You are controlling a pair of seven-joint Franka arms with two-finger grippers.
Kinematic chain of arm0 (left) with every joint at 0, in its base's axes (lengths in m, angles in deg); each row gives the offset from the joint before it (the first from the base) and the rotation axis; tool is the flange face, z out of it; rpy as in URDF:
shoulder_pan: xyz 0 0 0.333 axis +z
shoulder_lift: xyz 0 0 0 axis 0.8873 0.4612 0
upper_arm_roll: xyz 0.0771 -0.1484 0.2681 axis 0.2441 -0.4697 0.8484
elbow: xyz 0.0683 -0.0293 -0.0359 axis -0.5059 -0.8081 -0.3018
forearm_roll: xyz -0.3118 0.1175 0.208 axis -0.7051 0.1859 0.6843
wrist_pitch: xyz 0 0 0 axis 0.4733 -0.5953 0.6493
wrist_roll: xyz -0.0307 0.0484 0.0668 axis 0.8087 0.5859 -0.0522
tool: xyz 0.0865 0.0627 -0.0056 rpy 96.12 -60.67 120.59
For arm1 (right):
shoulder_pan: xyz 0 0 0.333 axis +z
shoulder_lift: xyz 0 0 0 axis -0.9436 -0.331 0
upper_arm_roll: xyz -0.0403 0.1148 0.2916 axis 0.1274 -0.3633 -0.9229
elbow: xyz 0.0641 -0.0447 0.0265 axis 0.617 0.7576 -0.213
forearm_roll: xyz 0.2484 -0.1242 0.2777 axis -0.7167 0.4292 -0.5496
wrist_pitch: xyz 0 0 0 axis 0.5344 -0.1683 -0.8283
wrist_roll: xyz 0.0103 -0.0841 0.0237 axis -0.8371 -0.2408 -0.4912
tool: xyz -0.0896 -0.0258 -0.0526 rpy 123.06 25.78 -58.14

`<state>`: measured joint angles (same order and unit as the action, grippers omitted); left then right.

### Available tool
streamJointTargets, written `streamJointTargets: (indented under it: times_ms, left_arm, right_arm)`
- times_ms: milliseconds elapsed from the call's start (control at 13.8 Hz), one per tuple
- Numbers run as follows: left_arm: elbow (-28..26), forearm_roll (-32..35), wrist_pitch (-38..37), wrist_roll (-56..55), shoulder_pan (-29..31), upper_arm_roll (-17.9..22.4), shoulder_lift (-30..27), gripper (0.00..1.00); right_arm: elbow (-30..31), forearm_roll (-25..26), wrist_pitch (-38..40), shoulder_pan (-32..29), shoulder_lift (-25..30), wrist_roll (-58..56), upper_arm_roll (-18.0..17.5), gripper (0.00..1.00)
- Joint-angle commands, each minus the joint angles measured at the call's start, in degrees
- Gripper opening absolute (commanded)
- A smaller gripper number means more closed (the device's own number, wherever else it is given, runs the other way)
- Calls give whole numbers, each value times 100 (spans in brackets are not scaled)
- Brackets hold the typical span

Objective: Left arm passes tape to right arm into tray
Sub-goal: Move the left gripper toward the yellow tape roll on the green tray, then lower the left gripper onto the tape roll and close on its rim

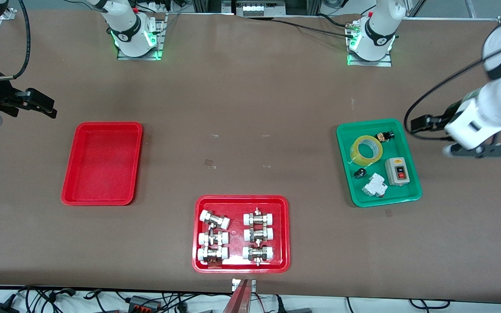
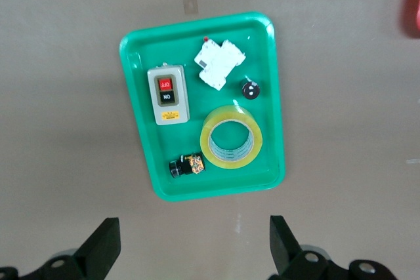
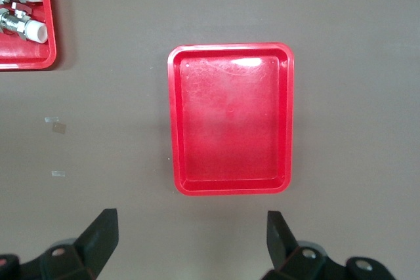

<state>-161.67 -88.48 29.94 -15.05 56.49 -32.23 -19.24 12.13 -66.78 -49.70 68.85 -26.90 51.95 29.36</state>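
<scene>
I expect the yellow tape roll (image 1: 358, 151) to come up alone when I lift it, as the small black part (image 1: 385, 136) sits beside the roll's rim rather than under it.
The yellow tape roll (image 1: 366, 150) lies flat in the green tray (image 1: 342, 143), at the tray's end farther from the front camera. It also shows in the left wrist view (image 2: 231, 137). My left gripper (image 1: 476, 151) hangs open and empty over bare table beside the green tray, toward the left arm's end; its own view (image 2: 193, 247) shows the jaws wide apart. The plain red tray (image 1: 102, 163) is empty at the right arm's end, also in the right wrist view (image 3: 230, 119). My right gripper (image 1: 44, 106) is open and empty over the table beside that tray, as its own view (image 3: 190, 244) shows.
The green tray (image 2: 141, 129) also holds a grey switch box (image 1: 397, 171), a white breaker (image 1: 374, 185) and two small black parts. A red tray with pipe fittings (image 1: 242, 198) sits at the table's middle, nearest the front camera.
</scene>
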Motion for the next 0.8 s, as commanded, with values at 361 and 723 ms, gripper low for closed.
streamJointTargets:
  times_ms: [361,723]
  left_arm:
    - [-1813,-224,2392,-245,191,63,985,100]
    - [-2113,-251,2500,-940,121,37,1118,100]
  right_arm:
    - [-119,-35,133,-47,-22,-80,-34,100]
    - [-119,-35,141,-47,-14,-80,-34,100]
